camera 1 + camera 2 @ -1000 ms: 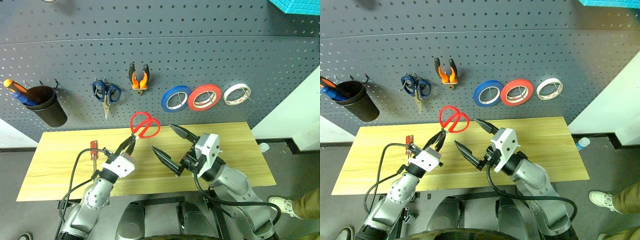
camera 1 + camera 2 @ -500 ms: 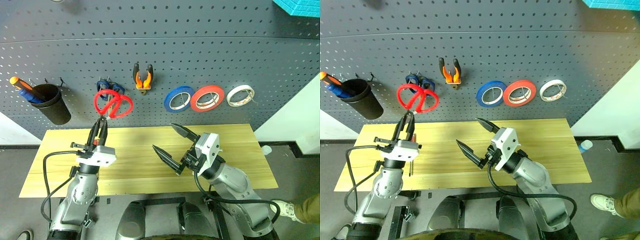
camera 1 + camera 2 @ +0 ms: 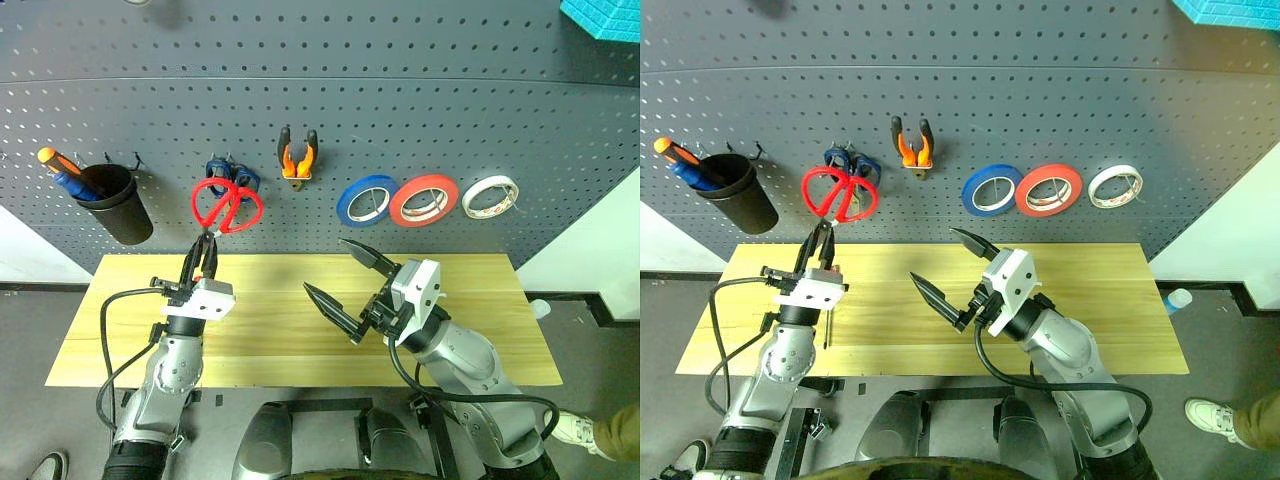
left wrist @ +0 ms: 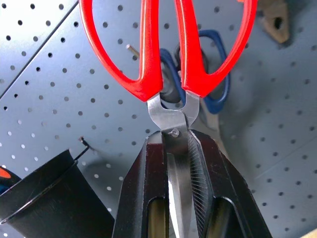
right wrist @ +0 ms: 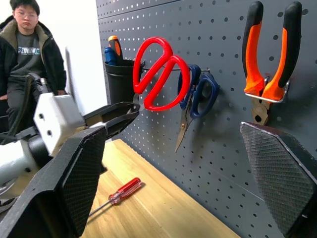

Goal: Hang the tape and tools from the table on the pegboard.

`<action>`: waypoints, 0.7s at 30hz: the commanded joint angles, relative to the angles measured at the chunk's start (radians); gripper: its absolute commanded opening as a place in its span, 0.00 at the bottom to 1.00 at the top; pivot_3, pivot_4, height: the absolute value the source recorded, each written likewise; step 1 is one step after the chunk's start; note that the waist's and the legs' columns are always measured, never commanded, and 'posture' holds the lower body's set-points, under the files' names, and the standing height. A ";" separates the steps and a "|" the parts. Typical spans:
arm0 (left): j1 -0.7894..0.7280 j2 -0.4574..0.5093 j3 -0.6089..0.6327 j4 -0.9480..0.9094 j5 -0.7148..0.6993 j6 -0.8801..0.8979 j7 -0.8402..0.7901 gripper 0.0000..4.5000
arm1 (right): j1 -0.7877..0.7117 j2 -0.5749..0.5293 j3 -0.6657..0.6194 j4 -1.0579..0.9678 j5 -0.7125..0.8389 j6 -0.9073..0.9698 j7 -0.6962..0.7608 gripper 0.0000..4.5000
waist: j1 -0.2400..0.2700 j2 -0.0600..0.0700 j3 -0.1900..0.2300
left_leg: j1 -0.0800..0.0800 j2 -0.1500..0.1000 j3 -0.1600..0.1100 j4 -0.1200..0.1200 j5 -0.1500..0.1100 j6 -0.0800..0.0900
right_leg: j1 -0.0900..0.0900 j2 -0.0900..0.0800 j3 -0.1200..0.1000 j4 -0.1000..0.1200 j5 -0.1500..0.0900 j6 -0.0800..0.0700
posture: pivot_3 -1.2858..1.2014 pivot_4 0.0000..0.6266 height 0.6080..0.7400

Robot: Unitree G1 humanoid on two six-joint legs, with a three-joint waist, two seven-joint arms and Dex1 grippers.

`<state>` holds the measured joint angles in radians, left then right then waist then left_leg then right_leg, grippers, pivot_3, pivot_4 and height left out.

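The red scissors' handle ring faces the blue scissors' hook, so my left gripper keeps going toward the pegboard and lets go once the ring hangs there.
My left gripper is shut on the blades of the red-handled scissors, handles up. They are held a little short of the dark grey pegboard, in front of the blue-handled scissors hanging there. In the left wrist view the red scissors overlap the blue pair. The orange-and-black pliers and the red tape hang on hooks. The small red-handled screwdriver lies on the yellow table. My right gripper hovers open over the table's middle, holding nothing.
A blue roll and a whitish roll hang on either side of the red tape. A black cup holding orange and blue screwdrivers hangs at the left. A person sits off to the left.
My left gripper has carried the red scissors left and up, from above the table to the pegboard in front of the blue scissors. The right gripper has stayed put.
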<state>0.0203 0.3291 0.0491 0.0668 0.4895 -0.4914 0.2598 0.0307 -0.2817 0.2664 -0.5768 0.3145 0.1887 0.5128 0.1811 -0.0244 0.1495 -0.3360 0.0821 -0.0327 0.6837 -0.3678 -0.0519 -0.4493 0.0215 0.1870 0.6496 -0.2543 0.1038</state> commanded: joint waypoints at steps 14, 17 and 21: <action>-0.151 0.001 -0.004 0.152 -0.046 -0.007 0.015 0.05 | 0.014 -0.007 -0.001 -0.060 -0.021 0.004 -0.029 1.00 | 0.000 -0.001 -0.002 | 0.000 0.000 0.000 0.000 0.000 0.000 | 0.000 0.000 0.000 0.000 0.000 0.000 | 0.63 0.17 0.72; -0.153 0.004 -0.008 0.163 -0.043 -0.010 0.017 0.05 | 0.016 -0.008 -0.001 -0.064 -0.022 0.007 -0.032 1.00 | 0.000 -0.001 -0.002 | 0.000 0.000 0.000 0.000 0.000 0.000 | 0.000 0.000 0.000 0.000 0.000 0.000 | 0.63 0.16 0.72; -0.182 -0.004 -0.009 0.205 -0.043 0.013 0.027 0.05 | 0.013 -0.007 0.001 -0.064 -0.022 0.009 -0.037 1.00 | 0.000 0.000 -0.004 | 0.000 0.000 0.000 0.000 0.000 0.000 | 0.000 0.000 0.000 0.001 0.000 0.000 | 0.63 0.16 0.72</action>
<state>-0.1401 0.3284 0.0346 0.2743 0.4567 -0.4845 0.2691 0.0497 -0.2915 0.2672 -0.5930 0.2952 0.2042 0.4780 0.1811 -0.0249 0.1452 -0.3357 0.0820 -0.0327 0.6838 -0.3676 -0.0522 -0.4492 0.0215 0.1866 0.6501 -0.2541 0.1040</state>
